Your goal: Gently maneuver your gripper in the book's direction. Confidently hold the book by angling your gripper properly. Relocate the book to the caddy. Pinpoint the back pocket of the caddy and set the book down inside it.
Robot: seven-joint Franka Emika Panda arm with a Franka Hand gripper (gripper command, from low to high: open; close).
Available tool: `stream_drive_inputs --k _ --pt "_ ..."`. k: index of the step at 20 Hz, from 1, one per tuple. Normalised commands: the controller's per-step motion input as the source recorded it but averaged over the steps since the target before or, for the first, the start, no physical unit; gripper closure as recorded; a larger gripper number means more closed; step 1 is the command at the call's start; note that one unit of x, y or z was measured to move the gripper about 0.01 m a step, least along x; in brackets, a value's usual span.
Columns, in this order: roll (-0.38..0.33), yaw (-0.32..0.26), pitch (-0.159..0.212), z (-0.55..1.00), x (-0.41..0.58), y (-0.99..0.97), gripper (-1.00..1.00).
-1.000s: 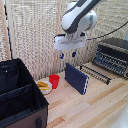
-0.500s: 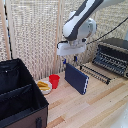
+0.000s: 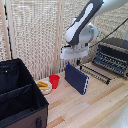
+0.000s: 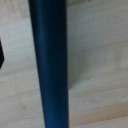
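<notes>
The navy book (image 3: pixel 76 79) will stay closed and hang as a single flat panel when the robot's gripper lifts it, because the long edge (image 4: pixel 50 64) is straight and shut.
The dark navy book (image 3: pixel 77 78) stands on its edge on the wooden table, tilted, with the lighter page edge toward the exterior view's right. It fills the wrist view as a dark blue bar (image 4: pixel 49 65). My white gripper (image 3: pixel 72 61) hangs just above the book's top edge, apart from it and open. One dark finger (image 4: pixel 1 52) shows at the wrist view's border, clear of the book. The black caddy (image 3: pixel 31 107) stands at the exterior view's left, with a fabric divider (image 3: pixel 22 92) across its dark inside. I cannot tell the back pocket from the other compartments.
A red cup (image 3: pixel 54 81) and a small bowl with something yellow (image 3: pixel 44 86) stand between the caddy and the book. A black toaster oven (image 3: pixel 112 56) with a wire rack (image 3: pixel 97 73) pulled out is at the exterior view's right. A slatted screen stands behind.
My gripper has come down and slightly toward the exterior view's right, closer to the book's top. The book has not moved.
</notes>
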Motion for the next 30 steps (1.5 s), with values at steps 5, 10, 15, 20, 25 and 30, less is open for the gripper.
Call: stream_drive_inputs --k 5,10,15,20,25,30 --pt "-0.026 0.039 0.016 -0.31 0.182 -0.10 -1.00" --pt "-0.048 0.084 0.058 -0.23 0.171 0.00 1.00" --pt "-0.052 0.053 0.086 -0.17 0.179 0.02 1.00" --pt "-0.054 0.036 0.093 -0.13 0.221 0.04 1.00" --pt "-0.037 -0.219 -0.040 -0.16 0.044 0.32 1.00" --pt "-0.019 -0.360 -0.006 0.04 0.008 0.13 1.00"
